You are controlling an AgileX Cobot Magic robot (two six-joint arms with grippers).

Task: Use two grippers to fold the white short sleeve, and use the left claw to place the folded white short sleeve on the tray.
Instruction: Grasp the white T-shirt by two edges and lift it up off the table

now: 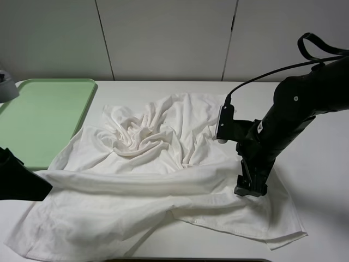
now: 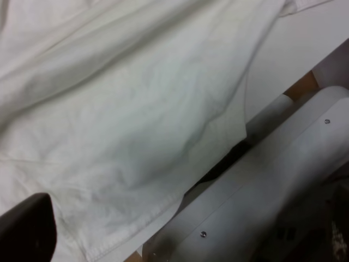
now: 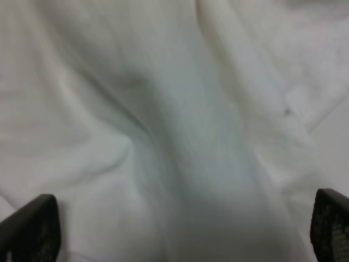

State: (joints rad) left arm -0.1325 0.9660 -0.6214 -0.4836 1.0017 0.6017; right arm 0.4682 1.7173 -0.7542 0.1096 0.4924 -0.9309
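Note:
My gripper will lift the white short sleeve, and the sleeve will fall open into a hanging sheet, because the crumpled cloth heap lies loose behind the raised fold.
The white short sleeve lies spread and wrinkled over the middle of the table, with a long raised fold running across it from left to right. My right gripper points down at the shirt's right side, at the end of that fold. In the right wrist view its fingertips stand wide apart, open, over the cloth. My left gripper reaches in from the left edge, at the fold's other end. The left wrist view shows one fingertip beside the fabric. The pale-green tray sits bare at the back left.
The shirt's lower hem lies close to the table's front edge. In the left wrist view a white metal frame shows beyond the table edge. A grey part of my left arm shows at the far left, above the tray.

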